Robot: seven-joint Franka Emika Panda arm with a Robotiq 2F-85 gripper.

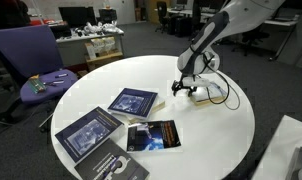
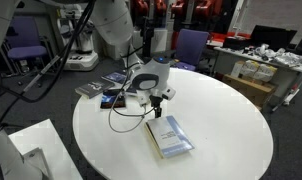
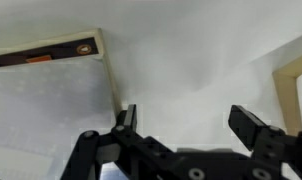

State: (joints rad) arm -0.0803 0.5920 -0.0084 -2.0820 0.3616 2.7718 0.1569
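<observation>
Only white tabletop (image 3: 176, 85) lies between my gripper's open fingers next to the pale blue book, so I should lift clear and go to the book's other side (image 2: 184, 132).
My gripper (image 1: 186, 89) hangs just above a round white table (image 1: 216, 130) and is open and empty. It also shows in the other exterior view (image 2: 154, 98). In the wrist view its two black fingers (image 3: 189, 125) are spread wide over bare white tabletop. A pale blue book (image 3: 46, 100) with a dark, orange-marked band on its cover lies just beside one finger. In an exterior view a blue book (image 1: 132, 101) lies flat close to the gripper. In an exterior view a light blue book (image 2: 169, 136) lies just in front of it.
More books and booklets (image 1: 89, 132) (image 1: 151, 135) lie at the table's near side. A black cable (image 1: 219, 92) hangs in a loop from the arm by the gripper. A purple chair (image 1: 31, 60) stands beside the table. Desks and office chairs stand behind.
</observation>
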